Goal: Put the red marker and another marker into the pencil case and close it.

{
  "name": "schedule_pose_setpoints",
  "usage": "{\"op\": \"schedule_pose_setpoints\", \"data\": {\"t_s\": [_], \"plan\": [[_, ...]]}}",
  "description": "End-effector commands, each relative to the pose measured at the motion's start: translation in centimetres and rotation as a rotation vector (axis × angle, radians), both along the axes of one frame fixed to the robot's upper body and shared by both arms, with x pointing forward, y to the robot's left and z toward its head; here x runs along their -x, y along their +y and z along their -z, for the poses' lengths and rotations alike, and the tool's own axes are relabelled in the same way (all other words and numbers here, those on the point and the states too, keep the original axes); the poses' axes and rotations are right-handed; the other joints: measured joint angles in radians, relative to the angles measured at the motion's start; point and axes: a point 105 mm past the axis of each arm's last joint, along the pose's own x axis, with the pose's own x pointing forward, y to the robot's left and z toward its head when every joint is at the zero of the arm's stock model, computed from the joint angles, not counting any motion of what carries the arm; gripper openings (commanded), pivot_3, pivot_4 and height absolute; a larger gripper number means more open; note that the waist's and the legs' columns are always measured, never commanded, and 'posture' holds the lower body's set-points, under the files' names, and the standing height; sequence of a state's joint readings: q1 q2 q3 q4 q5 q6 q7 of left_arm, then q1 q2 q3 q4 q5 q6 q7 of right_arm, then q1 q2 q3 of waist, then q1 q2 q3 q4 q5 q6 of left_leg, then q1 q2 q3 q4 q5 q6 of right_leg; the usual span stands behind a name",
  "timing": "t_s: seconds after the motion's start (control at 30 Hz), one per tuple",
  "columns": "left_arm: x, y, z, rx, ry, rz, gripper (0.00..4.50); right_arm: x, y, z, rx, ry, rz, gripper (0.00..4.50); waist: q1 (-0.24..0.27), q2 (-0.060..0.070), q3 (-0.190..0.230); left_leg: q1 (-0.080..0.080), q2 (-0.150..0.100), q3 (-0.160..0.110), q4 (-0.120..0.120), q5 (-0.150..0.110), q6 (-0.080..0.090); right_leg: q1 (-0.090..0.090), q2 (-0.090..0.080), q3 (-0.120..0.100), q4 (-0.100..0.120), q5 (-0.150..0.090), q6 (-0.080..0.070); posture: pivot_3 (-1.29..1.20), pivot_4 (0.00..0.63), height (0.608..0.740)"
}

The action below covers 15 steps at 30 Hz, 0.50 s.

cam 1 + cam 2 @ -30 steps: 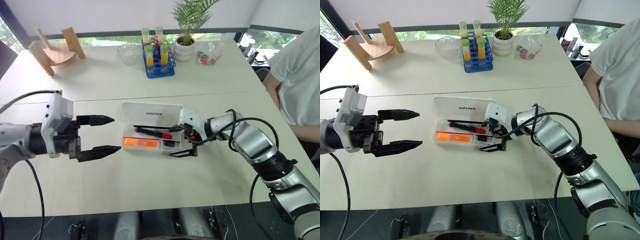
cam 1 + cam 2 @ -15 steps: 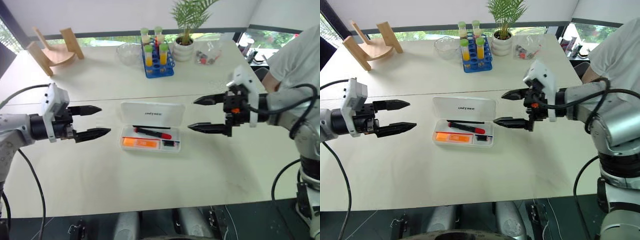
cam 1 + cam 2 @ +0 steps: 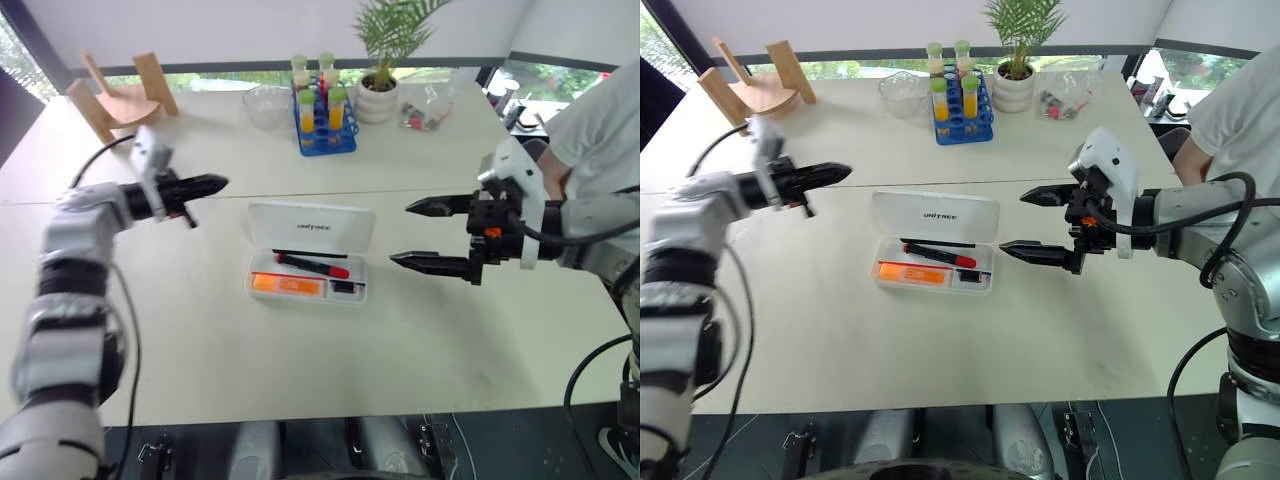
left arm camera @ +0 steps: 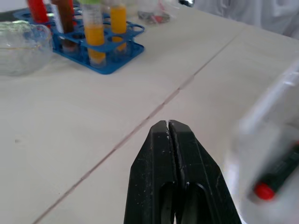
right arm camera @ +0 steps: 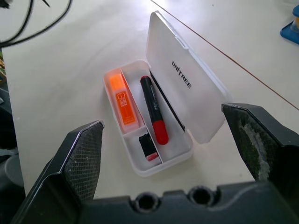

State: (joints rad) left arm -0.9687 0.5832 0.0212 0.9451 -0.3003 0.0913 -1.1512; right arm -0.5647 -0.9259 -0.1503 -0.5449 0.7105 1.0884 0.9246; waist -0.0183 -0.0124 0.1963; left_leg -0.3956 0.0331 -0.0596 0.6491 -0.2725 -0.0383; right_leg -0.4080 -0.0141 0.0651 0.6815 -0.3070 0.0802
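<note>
The pencil case's lid [image 3: 312, 228] is leaning open, clear of my left gripper, so next I bring my left gripper back to the lid's far corner [image 3: 253, 207] and tip the lid up.
The white pencil case [image 3: 258, 288] lies open in the middle of the table, its lid [image 3: 311, 226] folded back. Inside rest the red marker [image 3: 312, 266], dark with a red cap, and another marker [image 3: 287, 285], a chunky orange one, beside a tiny black-and-red piece [image 5: 147, 145]. My left gripper [image 3: 218, 183] is shut on nothing, hovering off the lid's far left corner and pointing toward it. My right gripper [image 3: 403, 233] hangs open just right of the case, above the table, empty.
At the back stand a blue rack of tubes [image 3: 322, 120], a glass bowl [image 3: 265, 103], a potted plant [image 3: 378, 95], a bag of small parts [image 3: 425, 110] and a wooden stand [image 3: 115, 95]. A person in white [image 3: 600, 120] sits at the right edge.
My left gripper has closed and reached forward toward the lid's left corner. My right gripper lifted away from the case's right end and stays open.
</note>
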Motion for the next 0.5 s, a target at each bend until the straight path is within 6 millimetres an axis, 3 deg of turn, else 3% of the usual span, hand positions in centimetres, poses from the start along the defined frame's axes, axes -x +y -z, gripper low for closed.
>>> {"op": "schedule_pose_setpoints", "data": {"t_s": [0.03, 0.13, 0.27, 0.4, 0.5], "plan": [[-0.2, -1.6, -0.5, 0.027, -0.011, 0.079, 0.04, 0.3, -0.4, -1.0, 0.010, -0.048, 0.027, 4.50, -0.003, 0.000, 0.000, -0.001, 0.000, 0.000, 0.000, 0.000, 0.000, -0.001, 0.000, 0.000, 0.000, 0.000, 0.000, 0.00, 0.150, 0.740], [1.2, -3.0, -0.7, 0.054, 0.037, 0.242, 0.04, 0.5, -0.7, -1.0, 0.020, -0.048, 0.043, 4.50, -0.004, 0.000, 0.000, -0.007, 0.000, -0.001, 0.000, 0.000, 0.000, -0.007, 0.001, 0.000, 0.001, 0.000, 0.000, 0.00, 0.150, 0.740], [4.1, -3.1, -0.1, -0.003, 0.116, 0.451, 0.04, 0.8, -1.0, -0.9, 0.024, -0.042, 0.063, 4.50, -0.006, 0.000, 0.000, -0.011, 0.001, -0.001, 0.001, 0.001, -0.001, -0.012, 0.001, 0.000, 0.003, 0.000, 0.000, 0.00, 0.150, 0.740], [6.7, -3.6, 0.5, -0.069, 0.188, 0.573, 0.04, 1.0, -1.3, -0.6, 0.032, -0.037, 0.080, 4.50, -0.006, 0.000, 0.000, -0.011, 0.001, -0.001, 0.001, 0.001, -0.001, -0.012, 0.000, 0.000, 0.003, 0.000, 0.000, 0.00, 0.150, 0.740], [7.7, -5.0, 0.9, -0.095, 0.205, 0.636, 0.04, 1.0, -1.3, -0.5, 0.033, -0.035, 0.086, 4.50, 0.005, 0.000, 0.000, -0.011, 0.001, -0.001, 0.001, 0.002, -0.002, -0.012, 0.000, 0.000, 0.004, 0.000, 0.000, 0.00, 0.150, 0.740]]}}
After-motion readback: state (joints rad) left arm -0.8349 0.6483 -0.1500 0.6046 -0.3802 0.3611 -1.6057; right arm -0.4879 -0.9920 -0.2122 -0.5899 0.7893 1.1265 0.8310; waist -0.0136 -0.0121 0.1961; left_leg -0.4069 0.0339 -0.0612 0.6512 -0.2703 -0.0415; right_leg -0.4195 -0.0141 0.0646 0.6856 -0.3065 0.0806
